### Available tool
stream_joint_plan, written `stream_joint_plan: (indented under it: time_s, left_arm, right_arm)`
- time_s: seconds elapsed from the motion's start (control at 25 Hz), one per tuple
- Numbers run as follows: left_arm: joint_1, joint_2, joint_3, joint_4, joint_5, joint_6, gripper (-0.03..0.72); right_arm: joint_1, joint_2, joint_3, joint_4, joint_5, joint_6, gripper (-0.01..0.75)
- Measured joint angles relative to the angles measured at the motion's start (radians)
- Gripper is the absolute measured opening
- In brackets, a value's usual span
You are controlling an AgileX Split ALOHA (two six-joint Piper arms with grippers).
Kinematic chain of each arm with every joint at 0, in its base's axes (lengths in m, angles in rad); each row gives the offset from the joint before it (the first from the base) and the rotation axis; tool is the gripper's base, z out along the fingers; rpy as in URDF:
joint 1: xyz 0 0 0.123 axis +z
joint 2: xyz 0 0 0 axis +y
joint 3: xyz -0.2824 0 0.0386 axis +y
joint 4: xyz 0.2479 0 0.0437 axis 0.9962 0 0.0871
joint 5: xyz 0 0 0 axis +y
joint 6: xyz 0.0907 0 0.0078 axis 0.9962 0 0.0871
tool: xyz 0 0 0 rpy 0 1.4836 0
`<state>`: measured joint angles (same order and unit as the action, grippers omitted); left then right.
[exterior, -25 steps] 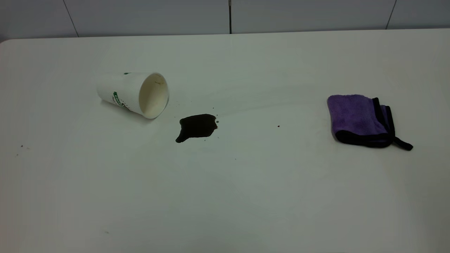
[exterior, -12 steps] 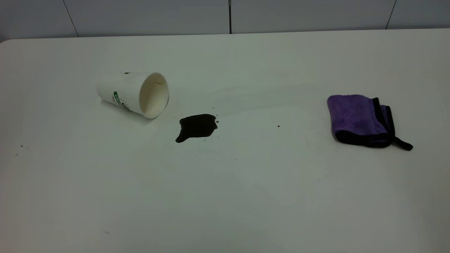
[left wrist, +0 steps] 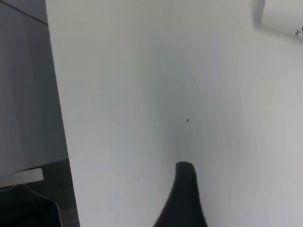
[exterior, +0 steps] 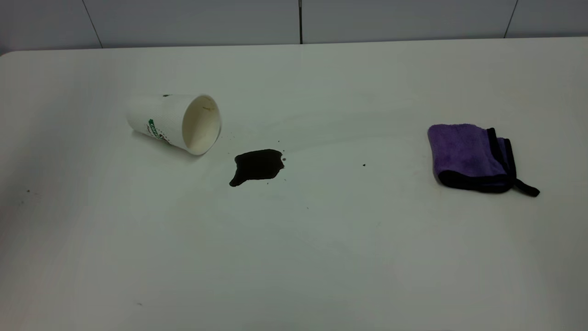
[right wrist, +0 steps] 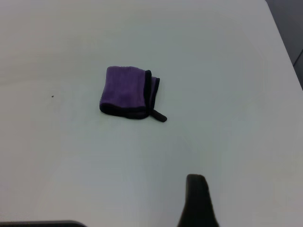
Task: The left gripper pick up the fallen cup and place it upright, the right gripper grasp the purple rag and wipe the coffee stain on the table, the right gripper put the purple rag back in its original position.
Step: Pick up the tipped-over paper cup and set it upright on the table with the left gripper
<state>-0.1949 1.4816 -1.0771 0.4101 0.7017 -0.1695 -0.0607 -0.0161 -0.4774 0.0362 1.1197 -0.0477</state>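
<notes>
My left gripper is moving toward the cup's upper rim (exterior: 206,96) and should keep going until the fingers straddle it, because the cup's opening (exterior: 201,124) lies clear of the coffee stain.
The cup (exterior: 173,122) lies on its side at the table's (exterior: 294,257) left, its mouth facing the coffee stain (exterior: 256,166) just to its right. The purple rag (exterior: 468,157) lies folded at the right. Neither arm shows in the exterior view. A black part of my left gripper (left wrist: 185,198) shows in the left wrist view over bare table near its edge, with a bit of the cup (left wrist: 284,16) far off. A black part of my right gripper (right wrist: 198,201) shows in the right wrist view, well short of the rag (right wrist: 125,92).
Tiny dark specks (exterior: 364,164) dot the table between the stain and the rag. A grey wall (exterior: 193,20) runs behind the table's far edge. The table's edge and a dark floor (left wrist: 28,142) show in the left wrist view.
</notes>
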Motion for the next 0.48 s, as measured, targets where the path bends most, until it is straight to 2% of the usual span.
stream_joint_plan:
  time_s: [0.24, 0.48]
  left_arm:
    - [-0.212, 0.301, -0.170, 0.243, 0.052, -0.235, 0.703]
    - [-0.347, 0.544, -0.317, 0.367, 0.055, -0.320, 0.700]
  right_arm:
    - [0.000, 0.000, 0.000, 0.000, 0.000, 0.000, 0.592]
    - [0.000, 0.000, 0.000, 0.000, 0.000, 0.000, 0.592]
